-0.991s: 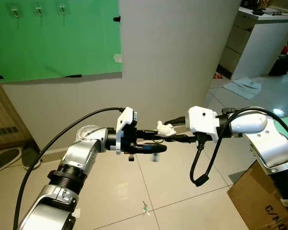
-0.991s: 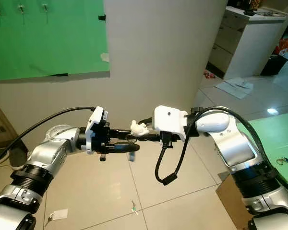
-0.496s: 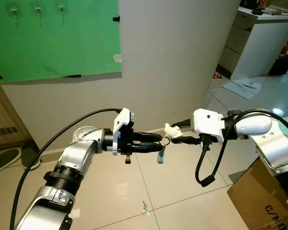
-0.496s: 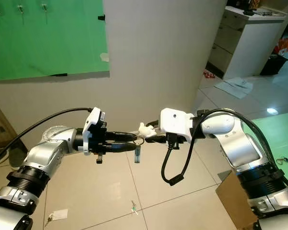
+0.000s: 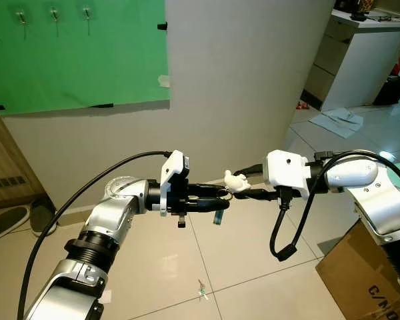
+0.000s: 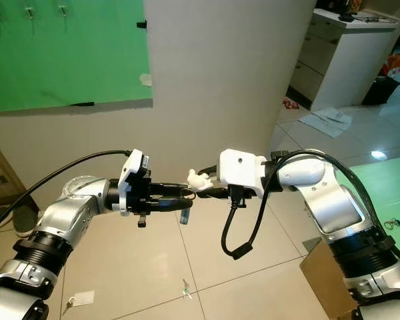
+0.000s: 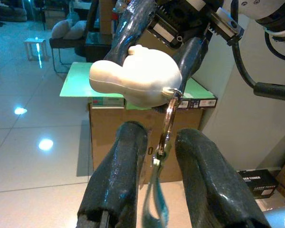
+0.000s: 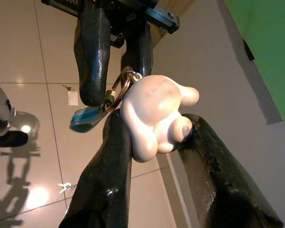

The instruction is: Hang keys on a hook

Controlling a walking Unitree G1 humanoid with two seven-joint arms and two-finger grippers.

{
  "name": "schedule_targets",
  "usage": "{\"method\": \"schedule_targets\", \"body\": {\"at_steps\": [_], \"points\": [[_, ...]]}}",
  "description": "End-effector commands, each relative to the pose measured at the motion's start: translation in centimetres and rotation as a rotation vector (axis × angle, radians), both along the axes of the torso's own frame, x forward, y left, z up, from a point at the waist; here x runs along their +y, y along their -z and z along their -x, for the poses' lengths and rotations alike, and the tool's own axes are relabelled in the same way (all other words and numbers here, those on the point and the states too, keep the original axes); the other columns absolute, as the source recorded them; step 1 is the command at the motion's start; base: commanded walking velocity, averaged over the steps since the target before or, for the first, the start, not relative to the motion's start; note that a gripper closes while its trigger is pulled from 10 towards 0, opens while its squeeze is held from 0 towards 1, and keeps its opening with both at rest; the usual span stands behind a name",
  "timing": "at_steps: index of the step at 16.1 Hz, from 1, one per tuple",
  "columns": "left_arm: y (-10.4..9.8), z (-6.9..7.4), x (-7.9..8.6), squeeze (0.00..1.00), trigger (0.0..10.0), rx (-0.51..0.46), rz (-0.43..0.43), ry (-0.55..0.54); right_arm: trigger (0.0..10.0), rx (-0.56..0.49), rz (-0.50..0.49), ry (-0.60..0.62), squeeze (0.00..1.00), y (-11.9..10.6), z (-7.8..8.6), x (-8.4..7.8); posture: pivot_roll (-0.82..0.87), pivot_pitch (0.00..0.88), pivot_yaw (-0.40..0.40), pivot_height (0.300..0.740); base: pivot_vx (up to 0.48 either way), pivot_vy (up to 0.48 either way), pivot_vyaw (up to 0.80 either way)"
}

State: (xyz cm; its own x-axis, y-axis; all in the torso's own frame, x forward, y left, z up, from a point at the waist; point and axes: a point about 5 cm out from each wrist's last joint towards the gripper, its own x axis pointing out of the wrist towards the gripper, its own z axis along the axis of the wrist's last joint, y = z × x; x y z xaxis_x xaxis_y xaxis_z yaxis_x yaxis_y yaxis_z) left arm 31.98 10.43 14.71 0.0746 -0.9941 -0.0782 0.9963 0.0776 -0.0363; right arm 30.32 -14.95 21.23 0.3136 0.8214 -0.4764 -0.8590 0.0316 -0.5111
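Note:
I expect the white charm [image 5: 237, 181] to swing down and dangle when I carry the metal ring, because only a small loop [image 7: 172, 92] joins the charm to the ring.
The keys are a white figure charm [image 5: 235, 181] on a metal ring [image 7: 170, 118] with a teal tag [image 5: 218, 217] hanging below. My right gripper [image 5: 242, 189] is shut on the charm [image 8: 154, 114], held in mid-air in front of me. My left gripper [image 5: 217, 199] faces it from the left and stands open, its fingers [image 7: 123, 161] on either side of the ring without pressing it. Three hooks [image 5: 53, 13] sit on the green wall panel [image 5: 80, 60] far off at the upper left.
A white wall corner [image 5: 240, 80] stands straight ahead. Wooden furniture [image 5: 7, 160] is at the left, a cardboard box [image 5: 367, 280] at the lower right, a white cabinet [image 5: 360, 60] far right. Small key items [image 5: 201, 290] lie on the tiled floor.
The grippers drew a little apart half a second ago and have closed in again. The teal tag has swung under the ring. The right gripper kept hold of the charm throughout.

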Motion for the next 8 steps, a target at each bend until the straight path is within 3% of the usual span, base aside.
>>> {"method": "schedule_targets", "body": {"at_steps": [1, 5, 6, 7, 8], "points": [[-0.27, -0.20, -0.11, 0.00, 0.0, -0.007, 0.000, -0.002, 0.0, 0.001, -0.015, -0.007, 0.00, -0.36, 0.28, -0.28, -0.12, 0.000, 0.020, 0.740, 0.000, 0.000, 0.00], [-0.48, -0.06, 0.06, 0.00, 0.0, -0.003, 0.012, 0.005, 0.0, 0.012, -0.009, 0.000, 0.00, -0.12, 0.37, -0.46, -0.12, 0.000, 0.019, 0.740, 0.000, 0.000, 0.00], [-0.39, 0.05, 0.15, 0.00, 3.1, -0.005, 0.007, 0.006, 0.0, 0.015, -0.003, 0.009, 0.00, -0.01, 0.28, -0.70, -0.12, 0.000, 0.018, 0.740, 0.000, 0.000, 0.00], [-0.35, 0.09, 0.18, 0.00, 3.5, -0.005, 0.005, 0.007, 0.0, 0.016, -0.003, 0.010, 0.00, 0.01, 0.27, -0.73, -0.12, 0.000, 0.018, 0.740, 0.000, 0.000, 0.00], [-0.26, 0.17, 0.19, 0.00, 3.2, -0.004, 0.002, 0.011, 0.0, 0.018, -0.003, 0.013, 0.00, 0.05, 0.25, -0.78, -0.12, 0.000, 0.017, 0.740, 0.000, 0.000, 0.00]]}}
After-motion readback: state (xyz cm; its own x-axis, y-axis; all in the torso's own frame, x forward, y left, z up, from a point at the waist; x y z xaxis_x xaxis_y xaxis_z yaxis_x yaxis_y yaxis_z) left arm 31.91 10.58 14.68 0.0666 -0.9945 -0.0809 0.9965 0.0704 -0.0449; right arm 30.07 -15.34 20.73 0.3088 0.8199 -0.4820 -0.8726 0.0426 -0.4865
